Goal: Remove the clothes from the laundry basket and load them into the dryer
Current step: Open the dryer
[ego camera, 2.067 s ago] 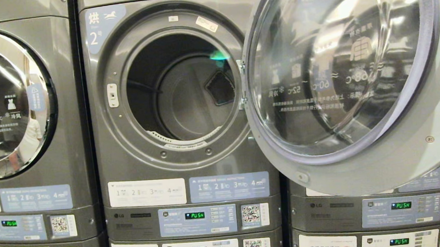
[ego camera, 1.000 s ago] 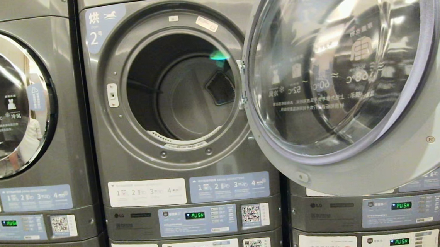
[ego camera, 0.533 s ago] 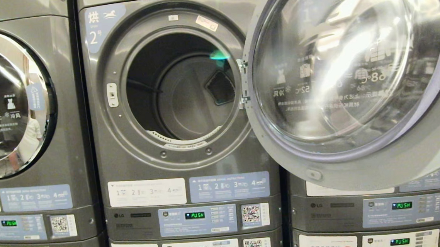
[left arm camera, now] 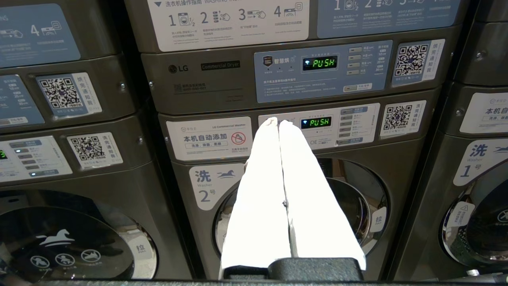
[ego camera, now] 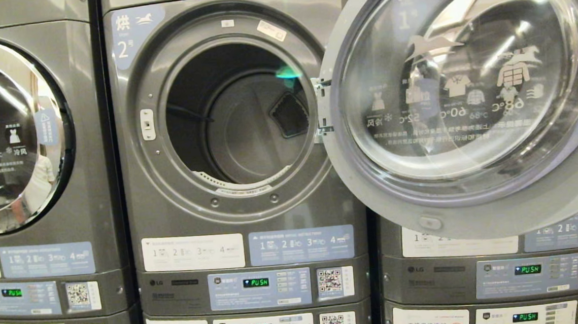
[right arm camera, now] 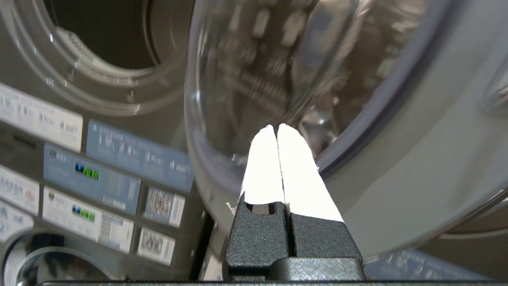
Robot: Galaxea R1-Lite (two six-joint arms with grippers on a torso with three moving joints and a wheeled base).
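Observation:
The dryer's round glass door [ego camera: 470, 82] is slanting out toward the robot, so the robot's right gripper should move back and then push its far rim wider open before the robot loads clothes.
The grey dryer marked 2 [ego camera: 232, 222] stands in the middle with its drum [ego camera: 237, 117] empty and dark. Its round glass door [ego camera: 467, 93] hangs open to the right, hinged beside the drum. My right gripper [right arm camera: 276, 127] is shut with nothing in it, its white fingertips close under the door's glass [right arm camera: 278, 59] and rim [right arm camera: 397, 178]. My left gripper [left arm camera: 276, 121] is shut and empty, parked low in front of the washer marked 2 [left arm camera: 285, 198]. The clothes and the laundry basket are out of view. Neither arm shows in the head view.
A closed dryer [ego camera: 12, 130] stands to the left, another machine [ego camera: 495, 279] to the right behind the open door. Control panels showing PUSH [ego camera: 256, 282] run below the drums. Closed washers [left arm camera: 71, 234] fill the lower row.
The dryer door has swung wider open, further to the right and away from the drum. The machines and the view have stayed still.

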